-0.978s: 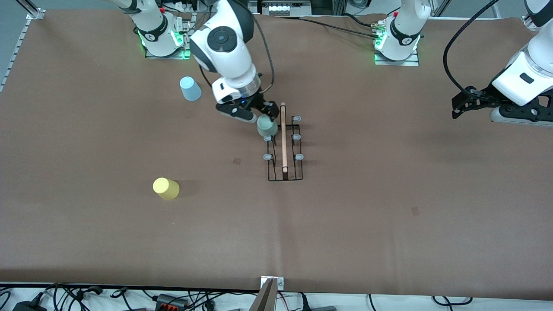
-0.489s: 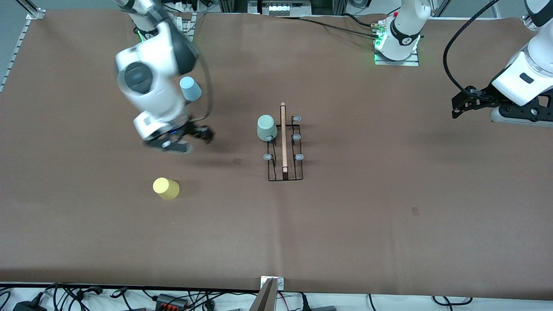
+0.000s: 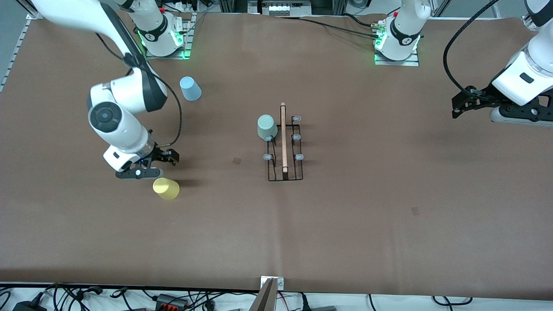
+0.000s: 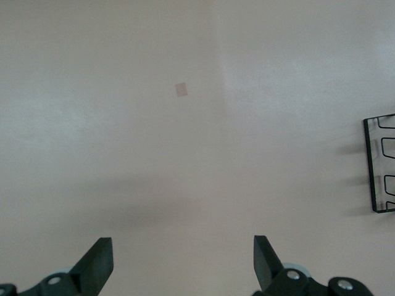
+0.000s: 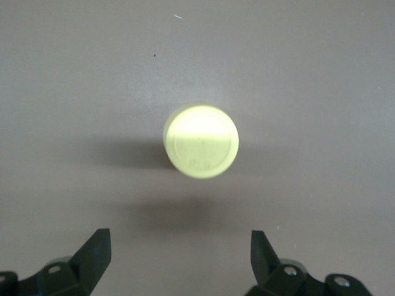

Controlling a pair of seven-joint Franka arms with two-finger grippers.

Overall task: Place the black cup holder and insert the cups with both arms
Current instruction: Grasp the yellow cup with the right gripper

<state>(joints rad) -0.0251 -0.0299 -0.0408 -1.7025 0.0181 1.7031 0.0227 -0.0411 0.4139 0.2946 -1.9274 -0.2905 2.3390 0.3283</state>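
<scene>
I expect the yellow cup [image 3: 166, 188] to slip over and hide the holder's free peg tip [image 3: 268, 156] when I lower the cup, because that tip is much narrower.
The black cup holder [image 3: 284, 147] stands mid-table with its wooden rod handle on top; one end of its wire base shows in the left wrist view [image 4: 379, 163]. The pale green cup [image 3: 266, 127] sits upside down on a peg at the holder's right-arm side. The yellow cup [image 3: 165, 188] stands upside down on the table, also in the right wrist view [image 5: 200, 140]. My right gripper [image 3: 153, 166] is open and empty, in the air beside the yellow cup; its tips show in the right wrist view [image 5: 180, 254]. The light blue cup [image 3: 190, 88] stands near the right arm's base. My left gripper [image 3: 462, 106] is open, empty and waits at its end of the table [image 4: 182, 262].
Brown paper [image 3: 236, 160] covers the table [image 3: 389, 207]. Small square marks lie on it near the holder and toward the left arm's end [image 3: 415, 211]. Cables and a metal bracket [image 3: 271, 293] run along the edge nearest the camera.
My right gripper let go of the pale green cup on the holder's peg, then swung across the table to the yellow cup. The left arm has not moved.
</scene>
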